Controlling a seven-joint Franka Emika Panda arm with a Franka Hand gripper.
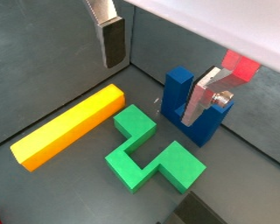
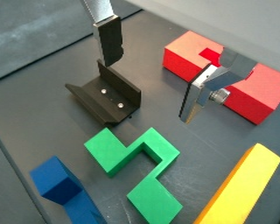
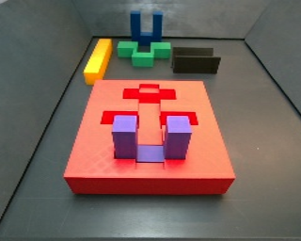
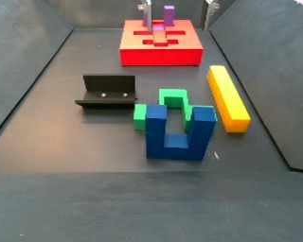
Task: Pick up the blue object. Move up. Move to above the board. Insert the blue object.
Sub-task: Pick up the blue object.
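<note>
The blue object will come up by itself when I lift it, since dark floor [image 1: 164, 130] shows between it and the green zigzag block.
The blue object [image 4: 177, 137] stands on its base on the dark floor, prongs up, next to a green block. It also shows in a side view [image 3: 143, 25] and in both wrist views [image 1: 178, 101] [image 2: 59, 182]. The red board [image 3: 102, 160] lies far from it at the other end of the bin [image 4: 161, 55], with a purple U-shaped block [image 3: 147, 136] standing in a recess. My gripper [image 1: 154, 92] [image 2: 150, 90] is open and empty, high above the floor near the blue object. Its fingertips show at the top of one side view. One finger [image 1: 206, 98] overlaps the blue object in a wrist view.
A green zigzag block [image 4: 167, 106] lies near the blue object. A yellow bar [image 4: 227, 95] lies beside them. The fixture [image 4: 107, 92] stands on the floor, also in a wrist view [image 2: 105, 98]. Bin walls ring the floor.
</note>
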